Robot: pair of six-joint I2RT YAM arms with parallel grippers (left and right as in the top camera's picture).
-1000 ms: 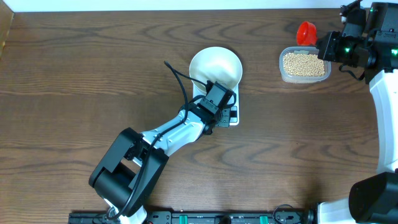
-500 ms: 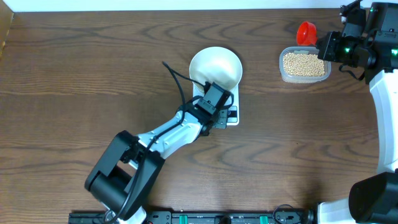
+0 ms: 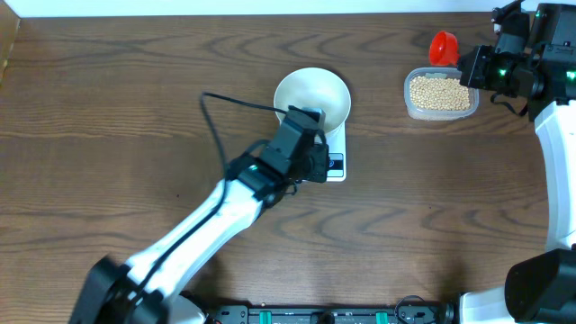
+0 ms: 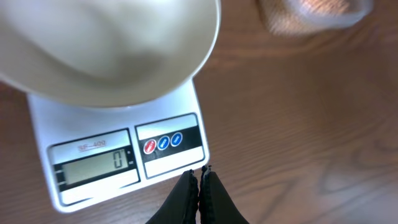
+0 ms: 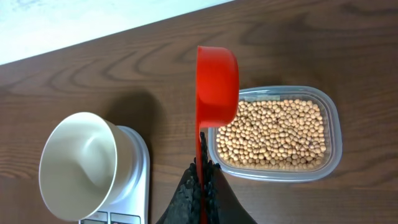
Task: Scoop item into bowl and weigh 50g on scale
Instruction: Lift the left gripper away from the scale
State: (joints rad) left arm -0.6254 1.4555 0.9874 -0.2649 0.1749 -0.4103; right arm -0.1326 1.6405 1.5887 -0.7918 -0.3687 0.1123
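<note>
The scale stands zeroed (image 4: 96,168) beneath the empty white bowl, so my left gripper should keep moving left over the open table (image 3: 171,117) until the bowl is free for the scoop.
The white bowl (image 3: 311,97) stands empty on the white scale (image 3: 337,167). In the left wrist view the bowl (image 4: 106,50) is above the scale (image 4: 168,163), whose display reads 0. My left gripper (image 3: 312,142) is shut and empty, held above the scale's front edge near the buttons (image 4: 203,172). My right gripper (image 5: 203,165) is shut on the handle of a red scoop (image 5: 217,78). The scoop's head hangs over the left far edge of the clear tub (image 5: 333,146) of tan beans (image 5: 273,134). The scoop (image 3: 442,47) and the beans (image 3: 439,93) also show in the overhead view.
The brown wooden table (image 3: 135,108) runs to a pale far edge. The clear tub (image 3: 409,106) stands at the back right, a hand's width right of the scale. The left arm's black cable (image 3: 216,126) loops left of the bowl.
My left arm has lifted its gripper almost straight up over the scale, near the buttons. The right arm and the scoop have not moved.
</note>
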